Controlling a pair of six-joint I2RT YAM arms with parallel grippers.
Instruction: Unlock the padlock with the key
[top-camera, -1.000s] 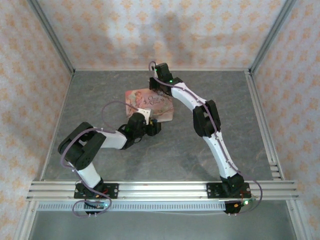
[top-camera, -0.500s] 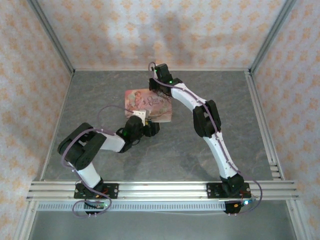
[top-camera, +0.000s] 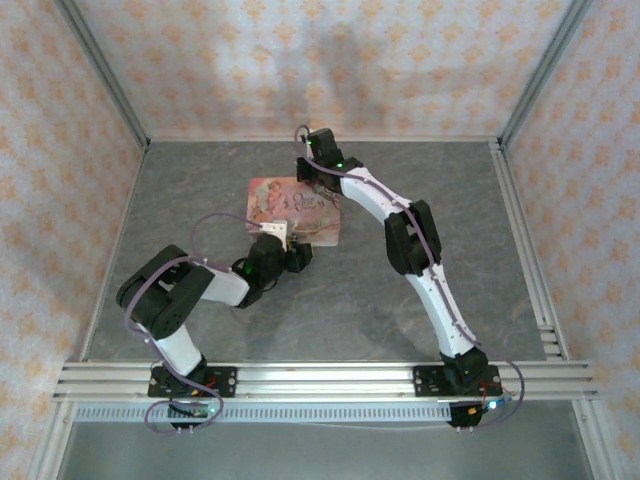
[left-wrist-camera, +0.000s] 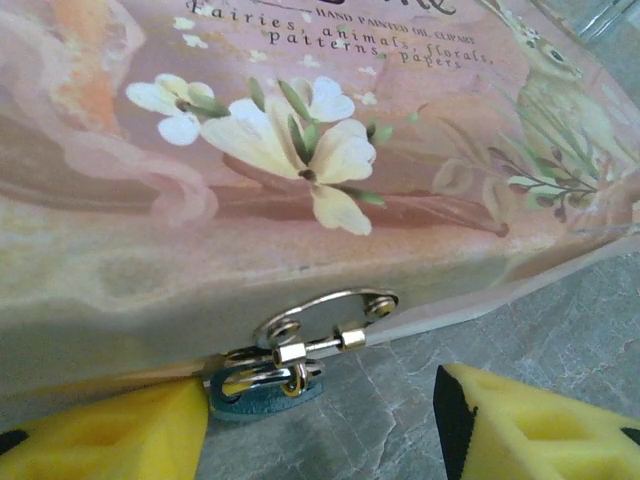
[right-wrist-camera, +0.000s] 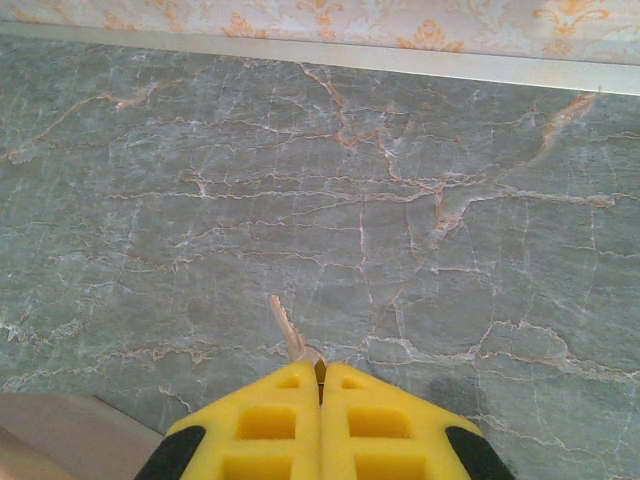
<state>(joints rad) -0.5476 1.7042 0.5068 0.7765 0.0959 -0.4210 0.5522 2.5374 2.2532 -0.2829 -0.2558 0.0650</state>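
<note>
My left gripper should move across to centre on the padlock and clamp the padlock's body (left-wrist-camera: 268, 402) before the key comes in, because it has the padlock off-centre (left-wrist-camera: 222, 396) beside one finger.
The tiny teal padlock (left-wrist-camera: 262, 392) hangs against the front wall of the pink tin (left-wrist-camera: 300, 150), its shackle through the tin's metal hasp (left-wrist-camera: 320, 325). My left gripper (left-wrist-camera: 322, 400) is open just in front of it. Its left finger (left-wrist-camera: 110, 435) is right beside the padlock and its right finger (left-wrist-camera: 530, 430) is well clear. Behind the tin's far edge, my right gripper (right-wrist-camera: 321, 366) is shut on the key (right-wrist-camera: 288, 332), whose pale blade sticks out ahead over bare table. From above, the left gripper (top-camera: 288, 247) is at the tin's (top-camera: 300, 205) near edge and the right gripper (top-camera: 308, 172) at its far edge.
The grey marbled table (top-camera: 400, 290) is enclosed by patterned walls with metal frame posts (top-camera: 530, 70). An aluminium rail (top-camera: 320, 378) runs along the near edge. The back wall's base strip (right-wrist-camera: 320, 52) lies beyond the key.
The left gripper has shifted slightly left along the tin's near edge. Its jaws widened and narrowed again. The right arm has stayed still with the key.
</note>
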